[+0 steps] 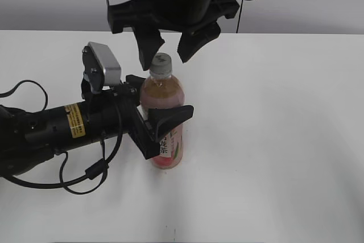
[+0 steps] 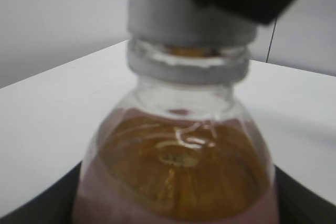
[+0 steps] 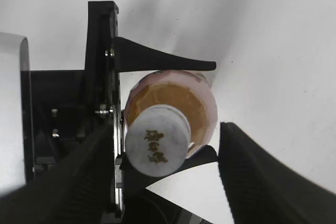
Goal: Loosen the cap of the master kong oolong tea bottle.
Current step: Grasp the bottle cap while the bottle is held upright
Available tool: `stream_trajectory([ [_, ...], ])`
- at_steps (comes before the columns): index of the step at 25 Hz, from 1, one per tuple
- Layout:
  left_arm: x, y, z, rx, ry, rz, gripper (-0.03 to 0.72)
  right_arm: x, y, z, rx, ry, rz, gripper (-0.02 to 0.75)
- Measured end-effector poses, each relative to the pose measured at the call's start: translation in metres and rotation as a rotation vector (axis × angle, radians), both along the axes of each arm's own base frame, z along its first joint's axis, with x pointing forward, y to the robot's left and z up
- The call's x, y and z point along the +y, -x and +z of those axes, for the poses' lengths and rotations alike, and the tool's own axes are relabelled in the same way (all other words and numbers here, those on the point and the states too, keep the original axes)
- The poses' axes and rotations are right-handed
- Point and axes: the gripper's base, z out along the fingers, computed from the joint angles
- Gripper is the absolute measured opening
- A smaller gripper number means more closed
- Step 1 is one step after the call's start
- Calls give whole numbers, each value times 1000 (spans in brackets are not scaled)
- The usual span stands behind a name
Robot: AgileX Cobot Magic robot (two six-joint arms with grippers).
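Observation:
My gripper will bring the white cap (image 1: 161, 65) clear off the bottle's neck when I turn and lift the cap, because my left gripper is shut on the bottle's body (image 1: 162, 96).
The master kong oolong tea bottle (image 1: 164, 92) is held up off the white table, slightly tilted, with amber tea and a pink label. Its white cap (image 1: 161, 64) with a brown mark is on the neck. My left gripper (image 1: 169, 133) comes in from the left and is shut on the bottle's body. My right gripper (image 1: 169, 51) hangs open from above, one finger on each side of the cap, not closed on it. The right wrist view looks down on the cap (image 3: 157, 148), the bottle (image 3: 181, 100) and the open jaws (image 3: 168, 179). The left wrist view shows the bottle's shoulder (image 2: 178, 166) and cap (image 2: 178, 22) close up.
The white table (image 1: 284, 140) stretches to the right and front of the bottle. The left arm and its cables (image 1: 51, 135) lie across the table's left side. A black cable (image 1: 244, 4) hangs at the back.

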Motion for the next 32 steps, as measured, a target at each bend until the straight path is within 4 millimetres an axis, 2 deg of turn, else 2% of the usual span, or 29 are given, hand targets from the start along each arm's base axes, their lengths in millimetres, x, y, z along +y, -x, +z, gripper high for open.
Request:
stream_trajectory([
  [18, 0, 0, 0, 0, 0, 0, 445, 3, 0, -4, 22, -6, 0, 464],
  [23, 0, 0, 0, 0, 0, 0, 445, 6, -4, -16, 36, 16, 15, 372],
  [26, 0, 0, 0, 0, 0, 0, 445, 7, -5, -11, 19, 14, 39, 290],
  [32, 0, -2, 2, -3, 22, 15, 445, 10, -8, -4, -17, 28, 121, 288],
])
